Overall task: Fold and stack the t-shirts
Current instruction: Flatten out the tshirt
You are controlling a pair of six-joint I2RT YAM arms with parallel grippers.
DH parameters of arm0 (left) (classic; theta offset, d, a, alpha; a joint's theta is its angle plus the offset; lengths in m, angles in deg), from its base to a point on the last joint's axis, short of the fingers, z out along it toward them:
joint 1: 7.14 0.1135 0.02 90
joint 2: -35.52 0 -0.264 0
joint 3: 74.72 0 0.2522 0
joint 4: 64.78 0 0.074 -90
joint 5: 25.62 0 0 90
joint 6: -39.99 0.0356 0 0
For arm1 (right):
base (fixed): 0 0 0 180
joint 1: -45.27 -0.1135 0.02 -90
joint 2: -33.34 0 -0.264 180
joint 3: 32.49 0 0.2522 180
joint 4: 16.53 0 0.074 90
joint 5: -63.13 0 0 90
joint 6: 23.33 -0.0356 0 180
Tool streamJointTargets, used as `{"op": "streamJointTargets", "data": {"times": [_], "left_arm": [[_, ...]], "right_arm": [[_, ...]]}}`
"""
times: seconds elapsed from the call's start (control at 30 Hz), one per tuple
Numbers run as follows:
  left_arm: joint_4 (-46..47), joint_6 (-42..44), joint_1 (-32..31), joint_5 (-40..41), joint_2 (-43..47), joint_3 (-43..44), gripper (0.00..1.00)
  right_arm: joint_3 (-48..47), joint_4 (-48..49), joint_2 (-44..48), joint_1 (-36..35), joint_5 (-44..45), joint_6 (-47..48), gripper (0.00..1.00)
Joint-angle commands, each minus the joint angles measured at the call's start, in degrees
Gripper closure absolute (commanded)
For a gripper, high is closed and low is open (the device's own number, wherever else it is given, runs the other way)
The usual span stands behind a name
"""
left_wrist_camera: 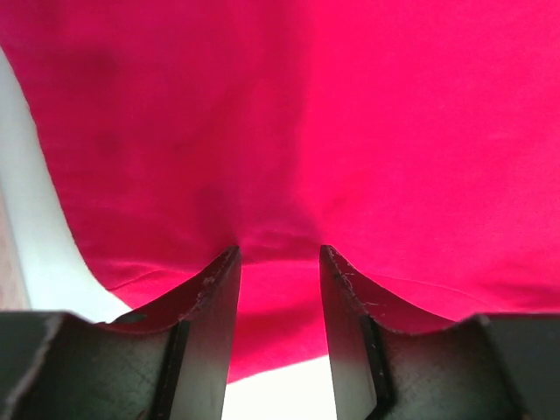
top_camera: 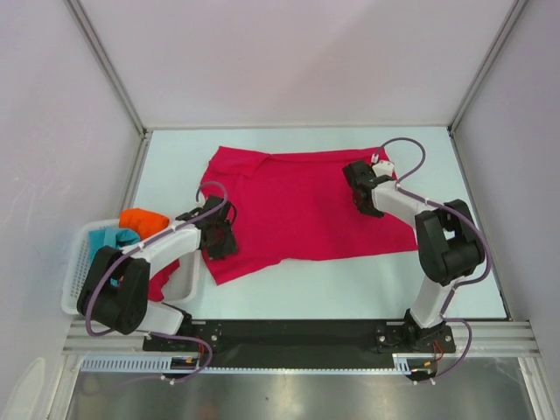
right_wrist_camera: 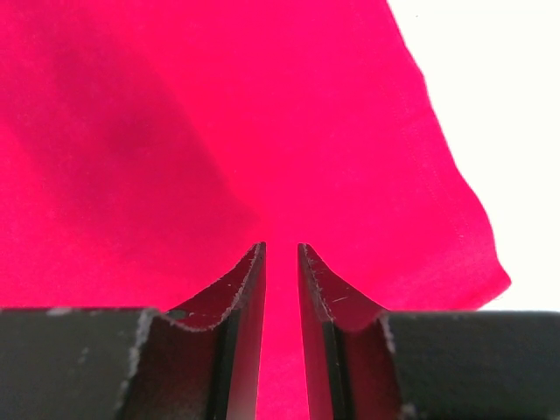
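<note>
Next, my left gripper lifts off the cloth, takes hold of the basket's rim point(top_camera: 197, 269) and moves the basket out of the way first, because the white basket is crowding the crimson t-shirt's edge point(top_camera: 208, 264).
A crimson red t-shirt point(top_camera: 297, 210) lies spread on the white table. My left gripper point(top_camera: 220, 238) rests on its near left edge. In the left wrist view its jaws point(left_wrist_camera: 278, 249) stand apart, tips pressed onto the red cloth point(left_wrist_camera: 350, 114), which puckers between them. My right gripper point(top_camera: 361, 194) is at the shirt's far right part. In the right wrist view its jaws point(right_wrist_camera: 281, 247) stand a little apart above flat red cloth point(right_wrist_camera: 219, 114), with nothing between them. An orange t-shirt point(top_camera: 144, 219) and a teal t-shirt point(top_camera: 118, 236) lie in the basket. A second red t-shirt point(top_camera: 166, 276) lies inside its right side.
The white slotted basket point(top_camera: 74, 262) stands at the table's left edge beside the left arm. White walls with metal corner posts enclose the table at the back and both sides. A black rail runs along the near edge.
</note>
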Motion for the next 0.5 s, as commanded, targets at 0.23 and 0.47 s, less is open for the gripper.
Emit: {"op": "streamJointTargets", "data": {"times": [0.23,0.47], "left_arm": [[4.35,-4.79,-1.53,-0.54,-0.7,-5.19,0.55],[-1.8,0.48,-4.43,5.44,1.75,4.73,0.55]], "right_arm": [[1.87,-0.05,5.33,2.31,0.13,-1.07,0.74],[-0.15,-0.58,3.75,1.26,0.04,-1.07,0.75]]}}
